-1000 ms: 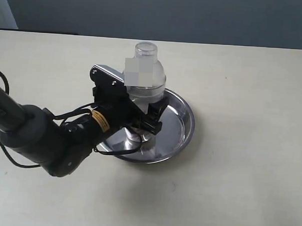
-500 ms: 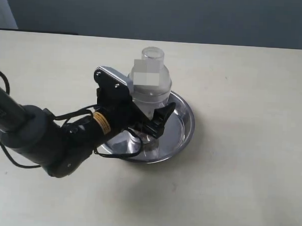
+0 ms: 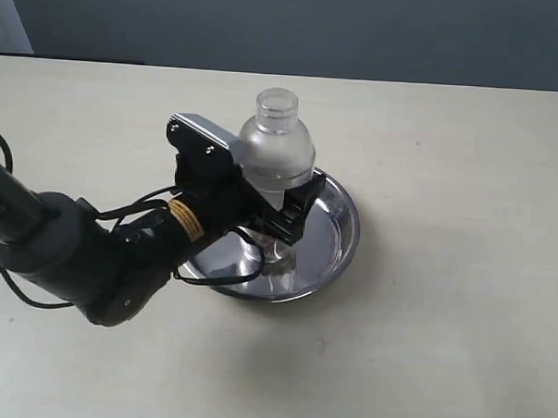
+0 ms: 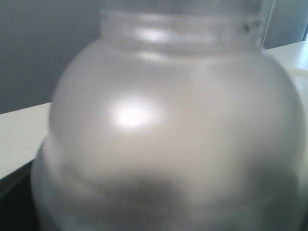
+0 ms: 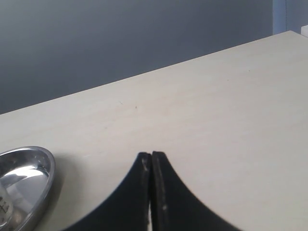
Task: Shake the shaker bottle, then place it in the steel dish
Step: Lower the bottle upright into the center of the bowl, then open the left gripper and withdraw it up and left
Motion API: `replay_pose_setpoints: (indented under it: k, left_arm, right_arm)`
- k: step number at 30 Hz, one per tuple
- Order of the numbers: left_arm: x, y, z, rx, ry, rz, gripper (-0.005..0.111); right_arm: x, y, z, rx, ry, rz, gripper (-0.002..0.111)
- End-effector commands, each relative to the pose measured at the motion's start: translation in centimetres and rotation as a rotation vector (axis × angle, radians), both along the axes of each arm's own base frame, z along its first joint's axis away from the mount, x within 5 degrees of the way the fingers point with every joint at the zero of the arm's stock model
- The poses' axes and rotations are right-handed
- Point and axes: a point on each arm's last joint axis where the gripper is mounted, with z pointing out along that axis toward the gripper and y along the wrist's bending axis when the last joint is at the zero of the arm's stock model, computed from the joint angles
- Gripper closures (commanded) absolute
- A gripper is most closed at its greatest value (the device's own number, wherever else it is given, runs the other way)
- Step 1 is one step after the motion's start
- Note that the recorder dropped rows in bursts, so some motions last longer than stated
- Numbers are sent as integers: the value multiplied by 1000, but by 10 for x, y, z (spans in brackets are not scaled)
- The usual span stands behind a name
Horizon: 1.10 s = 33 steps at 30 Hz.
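Observation:
The shaker bottle's base (image 3: 275, 252) is inside the steel dish and its body is upright, so my left gripper should keep letting go of the bottle and move up until the fingers are clear of the cap (image 3: 277, 103).
The frosted shaker bottle (image 3: 275, 151) stands upright over the steel dish (image 3: 348, 221), domed top and round cap uppermost. My left gripper (image 3: 268, 211) is open around its lower body, one black finger (image 3: 295, 212) showing on the dish side. I cannot tell whether the bottle's base touches the dish bottom. In the left wrist view the bottle (image 4: 173, 134) fills the picture and hides the jaws. My right gripper (image 5: 151, 156) is shut and holds nothing, well above bare table, with the dish's rim (image 5: 45, 166) off to one side.
The pale tabletop (image 3: 460, 300) stretches around the dish on all sides. A dark wall (image 3: 361, 27) runs behind the table's far edge. The left arm's thick black body and cables (image 3: 82, 256) lie left of the dish.
The left gripper and the bottle shifted a little to the right and lower, then edged back left, the gripper rising a little. The bottle is let go.

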Motion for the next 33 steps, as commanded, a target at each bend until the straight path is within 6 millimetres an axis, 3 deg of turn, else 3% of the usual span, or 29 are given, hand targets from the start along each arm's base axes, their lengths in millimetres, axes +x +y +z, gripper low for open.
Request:
replay_pose_setpoints:
  k: [1, 13, 25, 27, 33]
  left_arm:
    - [-1, 5, 16, -7, -46, 25, 1]
    - [-5, 4, 44, -3, -117, -4, 1]
    - [-17, 17, 111, 57, -313, 61, 7]
    - [-24, 22, 129, 101, -340, 64, 20]
    - [-47, 36, 164, 169, -273, 43, 87]
  right_arm:
    - [0, 0, 0, -7, -13, 0, 109]
    - [0, 0, 0, -7, -13, 0, 109]
    - [0, 0, 0, -7, -13, 0, 109]
    - [0, 0, 0, -7, -13, 0, 109]
    - [0, 0, 0, -7, -13, 0, 109]
